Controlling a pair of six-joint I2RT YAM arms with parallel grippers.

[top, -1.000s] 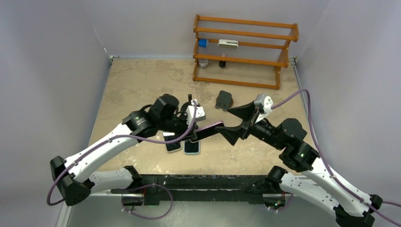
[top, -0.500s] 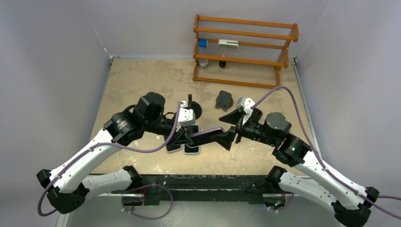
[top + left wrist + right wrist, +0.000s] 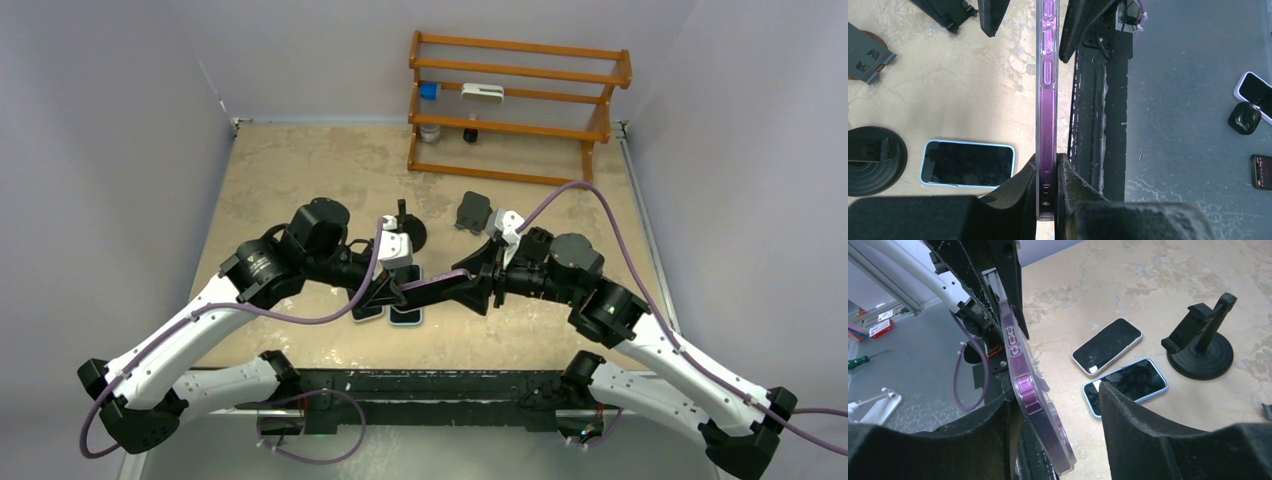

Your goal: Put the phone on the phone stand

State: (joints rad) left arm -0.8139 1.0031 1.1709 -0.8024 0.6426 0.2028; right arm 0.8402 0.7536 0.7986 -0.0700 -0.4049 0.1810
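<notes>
The phone slants (image 3: 1034, 407) against one finger of my open right gripper. I need to bring this gripper in line with the phone first and then close it on its loose end (image 3: 1057, 452).
A purple phone in a clear case (image 3: 438, 280) hangs in the air between both grippers, edge-on in the left wrist view (image 3: 1046, 100). My left gripper (image 3: 395, 290) is shut on its near end (image 3: 1047, 162). My right gripper (image 3: 482, 280) is open, its jaws on either side of the phone's other end (image 3: 1055, 395); the phone (image 3: 1023, 375) lies against the left finger. A black phone stand with a round base (image 3: 405, 228) stands behind the left gripper, also in the right wrist view (image 3: 1200, 347) and the left wrist view (image 3: 870, 155).
Two phones lie flat under the held one: a blue-cased one (image 3: 405, 314) (image 3: 1125, 384) and a white-cased one (image 3: 367, 312) (image 3: 1107, 346). A second dark stand piece (image 3: 473, 211) sits behind the right gripper. A wooden rack (image 3: 515, 105) stands at the back.
My right gripper has moved left and now straddles the phone's far end. My left gripper, holding the phone, shifted down and left a second ago and has since stayed put.
</notes>
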